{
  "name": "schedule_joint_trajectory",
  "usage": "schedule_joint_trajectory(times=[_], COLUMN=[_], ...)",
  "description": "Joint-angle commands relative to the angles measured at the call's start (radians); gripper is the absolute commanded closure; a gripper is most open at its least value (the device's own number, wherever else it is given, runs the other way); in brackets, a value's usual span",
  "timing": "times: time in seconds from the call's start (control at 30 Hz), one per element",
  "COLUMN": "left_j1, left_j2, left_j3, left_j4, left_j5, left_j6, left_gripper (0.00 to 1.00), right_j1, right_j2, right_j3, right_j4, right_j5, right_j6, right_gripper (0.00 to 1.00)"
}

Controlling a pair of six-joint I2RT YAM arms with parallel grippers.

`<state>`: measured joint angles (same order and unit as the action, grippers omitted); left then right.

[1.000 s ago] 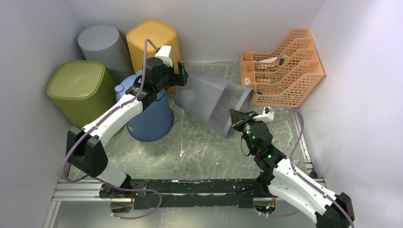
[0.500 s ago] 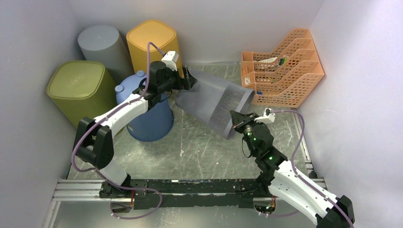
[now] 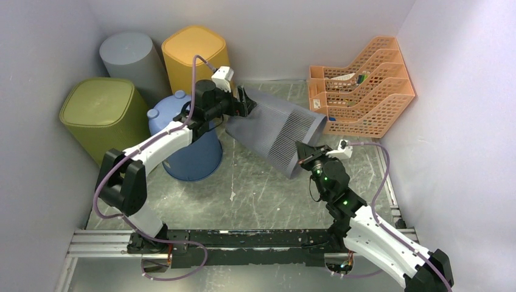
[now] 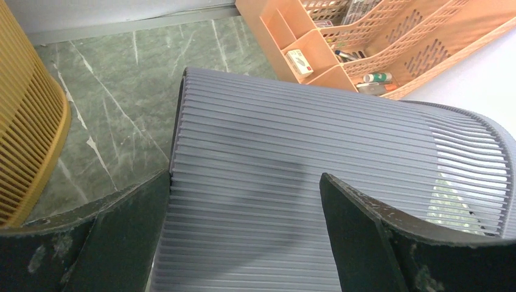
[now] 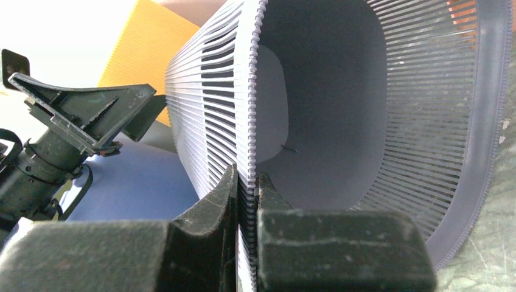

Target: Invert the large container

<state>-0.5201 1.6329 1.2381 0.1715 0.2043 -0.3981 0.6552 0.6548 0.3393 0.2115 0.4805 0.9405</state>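
My right gripper is holding the large container by its rim [image 3: 316,132] while the container lies on its side, so next my left gripper pushes the container's base edge [image 4: 177,121] up until the container's opening faces down.
The large grey slatted container [image 3: 277,128] lies tilted on its side, its mouth towards the front right and its closed base towards the back left. My right gripper [image 3: 302,153] is shut on the rim of the mouth, one finger inside and one outside, as the right wrist view shows [image 5: 246,176]. My left gripper [image 3: 246,103] is open at the base end. In the left wrist view [image 4: 243,182] its jaws are spread over the container's ribbed wall [image 4: 304,164]. I cannot tell if they touch it. The container's inside [image 5: 341,91] is empty.
An upside-down blue bin [image 3: 195,146] stands under my left arm. An olive bin [image 3: 100,115], a grey round bin [image 3: 131,58] and a yellow bin [image 3: 195,52] fill the back left corner. An orange file rack [image 3: 362,88] stands at the back right. Walls close in on three sides.
My left gripper has moved right along the container's base end and now reaches over its wall. The container and my right gripper have barely moved.
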Motion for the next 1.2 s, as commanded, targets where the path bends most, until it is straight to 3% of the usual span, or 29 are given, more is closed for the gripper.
schedule_joint_trajectory(times=[0.0, 0.5, 0.63, 0.8, 1.17], left_j1=[-0.108, -0.372, -0.414, -0.365, -0.059], left_j2=[-0.021, -0.111, -0.103, -0.063, 0.054], left_j3=[0.047, 0.132, 0.168, 0.280, 0.352], left_j4=[0.038, 0.000, -0.066, -0.211, -0.211], left_j5=[0.103, 0.084, -0.015, -0.116, -0.073], left_j6=[-0.019, 0.002, 0.080, 0.167, 0.138], left_gripper=[0.00, 0.00, 0.00, 0.00, 0.00], right_j1=[-0.008, -0.015, -0.016, -0.015, -0.016], right_j2=[0.088, 0.127, 0.112, 0.103, 0.082], right_j3=[-0.091, -0.155, -0.161, -0.156, -0.155], right_j4=[-0.259, -0.215, -0.224, -0.237, -0.256], right_j5=[-0.023, -0.063, -0.059, -0.060, -0.048], right_j6=[-0.043, 0.004, 0.004, 0.000, -0.005], right_gripper=[1.00, 1.00, 1.00, 1.00, 1.00])
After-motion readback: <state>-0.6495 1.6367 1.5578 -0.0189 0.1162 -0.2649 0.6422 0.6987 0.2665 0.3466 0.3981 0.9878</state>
